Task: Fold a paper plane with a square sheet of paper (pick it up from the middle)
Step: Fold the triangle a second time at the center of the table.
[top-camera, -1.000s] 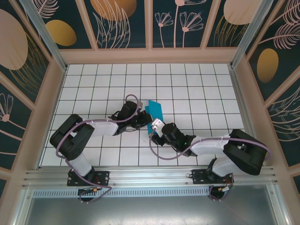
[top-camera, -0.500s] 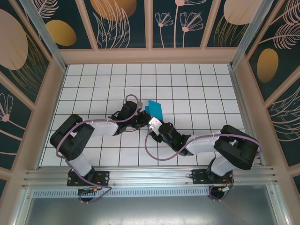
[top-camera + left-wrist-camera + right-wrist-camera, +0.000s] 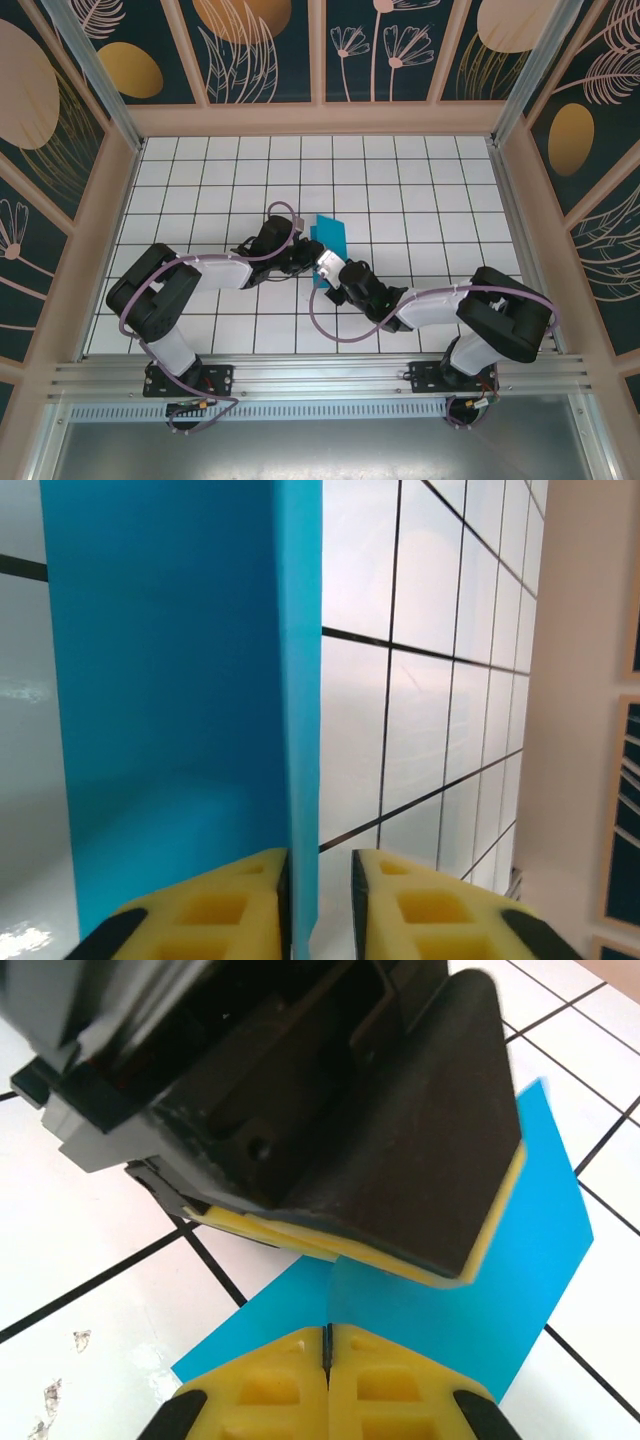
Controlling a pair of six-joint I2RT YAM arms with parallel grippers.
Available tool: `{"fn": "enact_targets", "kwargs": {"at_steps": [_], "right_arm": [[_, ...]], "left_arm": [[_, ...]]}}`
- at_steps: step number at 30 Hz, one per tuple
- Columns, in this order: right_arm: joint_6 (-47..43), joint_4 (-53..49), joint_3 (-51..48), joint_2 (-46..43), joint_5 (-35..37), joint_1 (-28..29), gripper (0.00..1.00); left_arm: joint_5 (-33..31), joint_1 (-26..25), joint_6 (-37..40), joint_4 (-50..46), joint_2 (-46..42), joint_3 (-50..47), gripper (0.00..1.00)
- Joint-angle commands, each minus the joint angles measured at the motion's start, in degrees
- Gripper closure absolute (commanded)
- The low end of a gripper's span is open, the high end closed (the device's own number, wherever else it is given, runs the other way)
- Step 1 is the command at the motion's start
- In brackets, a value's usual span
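Observation:
I should open my left gripper and move it to the sheet's far corner, because both my grippers crowd the sheet's near end while the sheet's far end is free.
The square sheet of paper is bright cyan-blue and lies folded on the white tiled floor near the middle, with a raised crease. In the left wrist view the sheet has an upright flap running between my left gripper, whose yellow pads stand slightly apart; the flap rests against the left pad. My right gripper is shut on the sheet's raised ridge at its near edge. The left gripper's black finger hangs just above it. From above, both grippers meet at the sheet's near end.
The tiled floor is enclosed on three sides by dark, plant-patterned walls with beige frames. Both arms reach inward from the near rail, their wrists almost touching.
The right gripper moved left onto the sheet's near end and shut on its ridge. The left gripper's pads have parted a little.

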Motion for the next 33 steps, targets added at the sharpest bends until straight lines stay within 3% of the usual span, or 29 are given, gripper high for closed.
{"fn": "enact_targets", "kwargs": {"at_steps": [1,6,10,15,23,33], "right_arm": [[4.2,0.6,0.0,-2.4,-5.8,-1.7,1.00],[11.6,0.6,-0.5,-3.4,-16.9,-6.1,1.00],[19.1,0.6,0.6,-2.4,-27.5,-11.1,1.00],[30.6,-0.3,3.4,1.6,-37.1,-16.5,1.00],[41.4,-0.3,6.7,10.5,-49.7,-23.5,1.00],[44.1,0.3,5.9,11.7,-51.9,-26.5,1.00]], "left_arm": [[-1.9,0.5,1.1,-2.4,-1.4,1.2,0.62],[-7.4,1.7,2.2,-5.8,-6.1,-0.2,0.43],[-11.5,2.2,4.3,-8.6,-9.9,-0.9,0.38],[-13.3,2.4,6.0,-7.8,-11.8,-1.9,0.42],[-7.7,2.4,8.5,-5.0,-7.4,-0.2,0.56],[-4.2,2.1,9.8,-4.0,-3.3,1.4,0.58]]}}
